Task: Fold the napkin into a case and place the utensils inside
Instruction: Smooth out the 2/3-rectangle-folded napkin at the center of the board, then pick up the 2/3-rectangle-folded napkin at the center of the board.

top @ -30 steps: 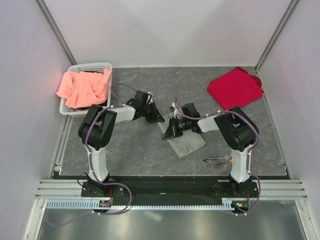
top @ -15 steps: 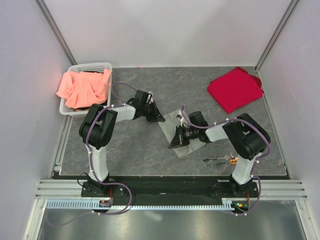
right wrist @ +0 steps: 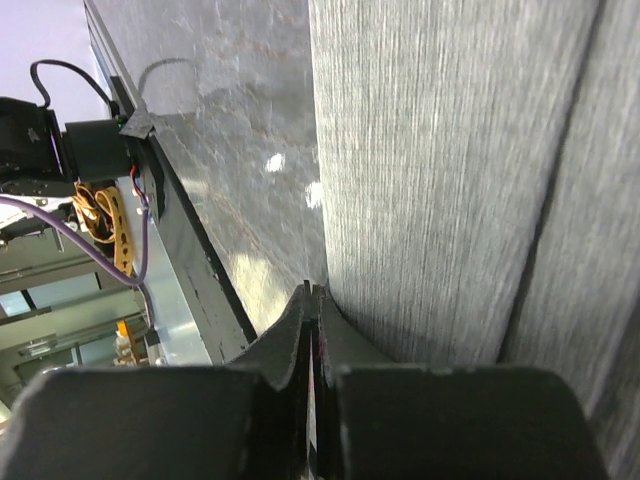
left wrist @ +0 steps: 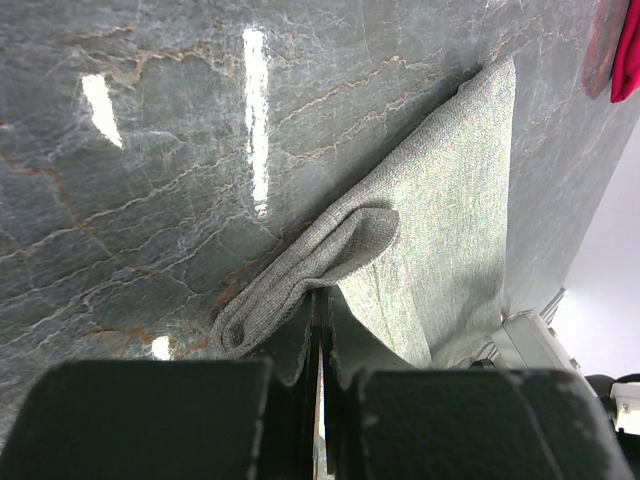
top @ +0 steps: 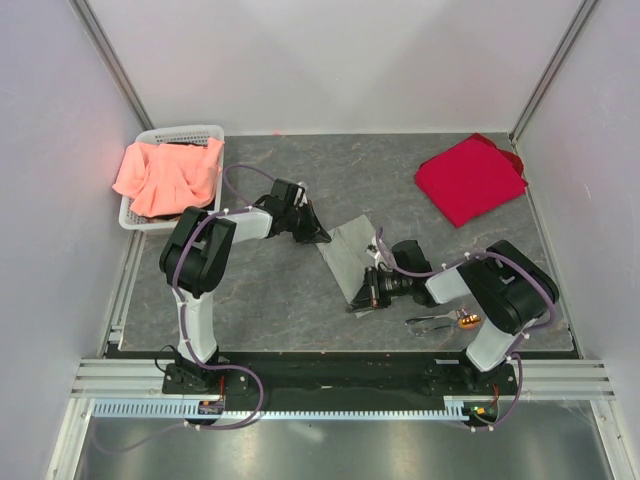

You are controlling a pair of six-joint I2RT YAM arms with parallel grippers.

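Observation:
My right gripper is at the near end of the napkin [top: 346, 262], which lies slanted to the table's near edge. I should back off that end and press my closed fingertips on top of the napkin to turn it square first.
The grey-green napkin [top: 352, 250] lies mid-table as a partly doubled sheet. No case is in view. My left gripper [top: 325, 240] is shut on its bunched left corner, which curls over the fingertips in the left wrist view, where the napkin [left wrist: 450, 230] spreads away from the gripper [left wrist: 322, 293]. My right gripper [top: 358, 300] is shut and presses on top of the napkin by its near edge. In the right wrist view the napkin [right wrist: 430, 180] runs from the gripper [right wrist: 314, 288]. The silvery utensils [top: 435, 321], with an orange-brown end, lie near the right arm's base.
A red cloth [top: 470, 178] lies at the back right. A white basket [top: 150, 138] holding a salmon-orange cloth [top: 165, 175] stands at the back left. The table's near edge [right wrist: 190, 270] passes just beyond the right gripper's tips.
My right gripper has slid over the napkin toward the near side, and the cloth has stayed in place, about as wide as before. The left gripper has held its place on the corner.

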